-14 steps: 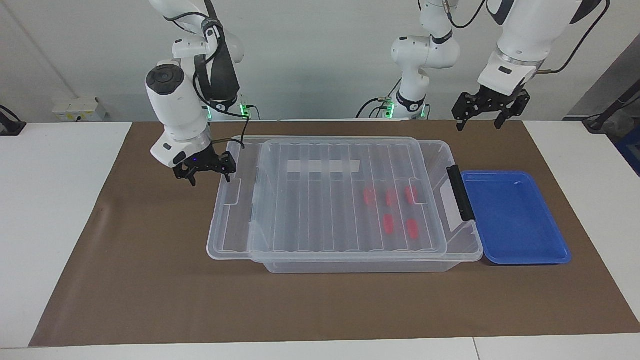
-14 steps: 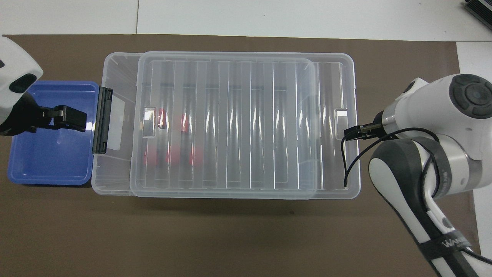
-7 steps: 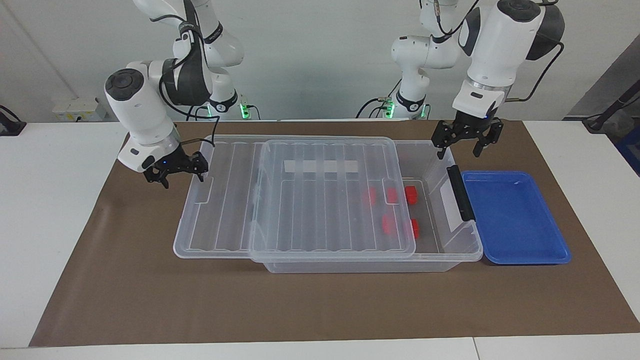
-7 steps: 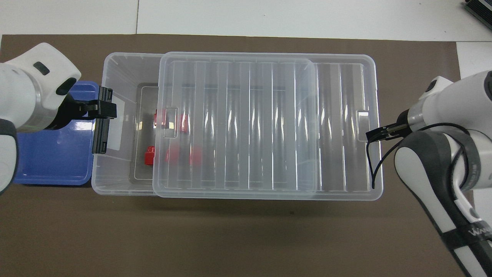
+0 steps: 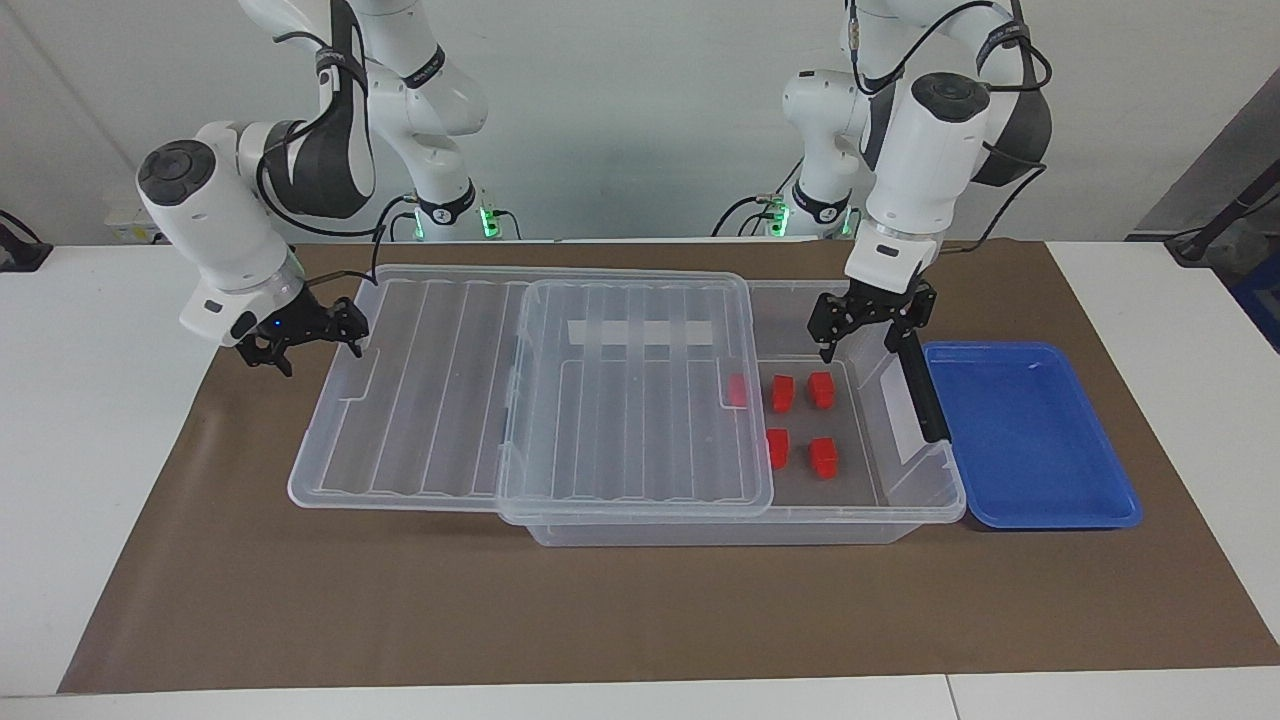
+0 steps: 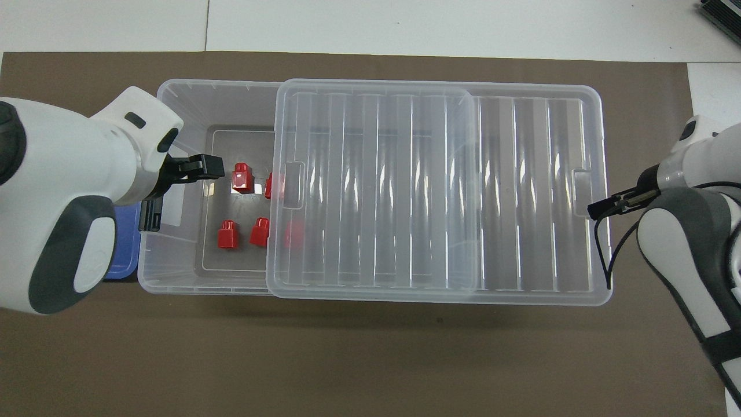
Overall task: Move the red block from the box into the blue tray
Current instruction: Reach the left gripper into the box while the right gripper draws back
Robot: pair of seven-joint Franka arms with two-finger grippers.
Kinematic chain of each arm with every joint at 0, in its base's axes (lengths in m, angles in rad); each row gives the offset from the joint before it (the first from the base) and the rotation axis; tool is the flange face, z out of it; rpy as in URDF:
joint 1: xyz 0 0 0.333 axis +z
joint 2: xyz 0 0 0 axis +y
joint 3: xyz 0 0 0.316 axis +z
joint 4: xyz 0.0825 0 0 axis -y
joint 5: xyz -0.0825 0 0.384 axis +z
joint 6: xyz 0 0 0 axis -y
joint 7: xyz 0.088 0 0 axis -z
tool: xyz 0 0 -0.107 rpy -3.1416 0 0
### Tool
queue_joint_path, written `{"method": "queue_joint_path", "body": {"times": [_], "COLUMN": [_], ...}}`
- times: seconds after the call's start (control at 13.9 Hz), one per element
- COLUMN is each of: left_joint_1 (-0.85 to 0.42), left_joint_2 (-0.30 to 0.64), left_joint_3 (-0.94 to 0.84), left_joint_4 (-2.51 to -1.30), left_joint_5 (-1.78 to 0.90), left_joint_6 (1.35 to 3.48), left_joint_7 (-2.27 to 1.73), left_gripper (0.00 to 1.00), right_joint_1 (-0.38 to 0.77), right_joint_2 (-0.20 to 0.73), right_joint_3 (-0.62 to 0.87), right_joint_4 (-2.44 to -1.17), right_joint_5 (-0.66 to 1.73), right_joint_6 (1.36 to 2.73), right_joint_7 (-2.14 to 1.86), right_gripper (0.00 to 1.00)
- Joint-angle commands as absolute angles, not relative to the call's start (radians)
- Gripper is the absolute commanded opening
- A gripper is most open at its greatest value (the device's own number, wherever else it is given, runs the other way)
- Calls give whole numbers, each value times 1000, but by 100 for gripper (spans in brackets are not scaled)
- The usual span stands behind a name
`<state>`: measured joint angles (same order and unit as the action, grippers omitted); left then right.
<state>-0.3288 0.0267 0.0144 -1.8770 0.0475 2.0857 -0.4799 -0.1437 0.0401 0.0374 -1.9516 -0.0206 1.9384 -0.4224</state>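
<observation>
Next, I pull the lid's end rim (image 6: 603, 167) farther back with my right gripper before my left gripper reaches in, because the lid's edge (image 6: 274, 186) still lies over part of a red block.
The clear box (image 5: 905, 497) lies on the brown mat with its ribbed lid (image 5: 420, 400) slid off toward the right arm's end. Several red blocks lie in the uncovered end; one red block (image 5: 821, 389) is the one nearest the left gripper (image 5: 865, 335). That gripper is open and hangs over that end, beside the black latch (image 5: 920, 385). The right gripper (image 5: 312, 350) is open, with one finger at the lid's end rim. The blue tray (image 5: 1030, 430) sits beside the box's latch end. In the overhead view the left gripper (image 6: 211, 168) is beside a red block (image 6: 242, 177). The left arm hides most of the tray (image 6: 124, 255).
One red block (image 5: 737, 390) lies under the lid's edge. The brown mat (image 5: 640, 610) covers the white table. The lid (image 6: 521, 185) overhangs the box (image 6: 173, 255) toward the right arm's end, where the right gripper (image 6: 596, 207) is.
The right gripper has moved toward its end of the table and the lid has slid with it, uncovering the red blocks. The left gripper has come down from above the tray to over the box's open end.
</observation>
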Motion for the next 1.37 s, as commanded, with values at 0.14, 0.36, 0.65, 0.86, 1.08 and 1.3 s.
{"method": "queue_joint_path", "body": {"times": [0.14,0.36,0.65,0.86,1.08,1.3], "left_joint_1": [-362,-350,-351,-327,-333,-333], "left_joint_2": [57,63,126,149,152,199], "left_joint_3": [26,26,26,26,25,25], "left_joint_4": [-1959,-1996,-2000,-2002,-2005,-2002], "left_joint_5": [54,54,148,169,161,163], "left_joint_6": [2230,2259,2341,2349,2388,2424], "left_joint_7": [-598,-519,-494,-359,-449,-472], "left_gripper": [100,100,100,100,100,100], "right_joint_1": [-161,-156,-115,-115,-115,-114], "right_joint_2": [28,21,-18,-87,-127,-103], "right_joint_3": [46,51,60,100,150,166], "right_joint_4": [-1951,-1933,-1878,-1867,-1809,-1691], "right_joint_5": [-15,-17,-17,-17,-17,-18], "right_joint_6": [1916,1896,1804,1747,1682,1597], "right_joint_7": [-466,-450,-329,-180,9,109], "right_gripper": [100,100,100,100,100,100]}}
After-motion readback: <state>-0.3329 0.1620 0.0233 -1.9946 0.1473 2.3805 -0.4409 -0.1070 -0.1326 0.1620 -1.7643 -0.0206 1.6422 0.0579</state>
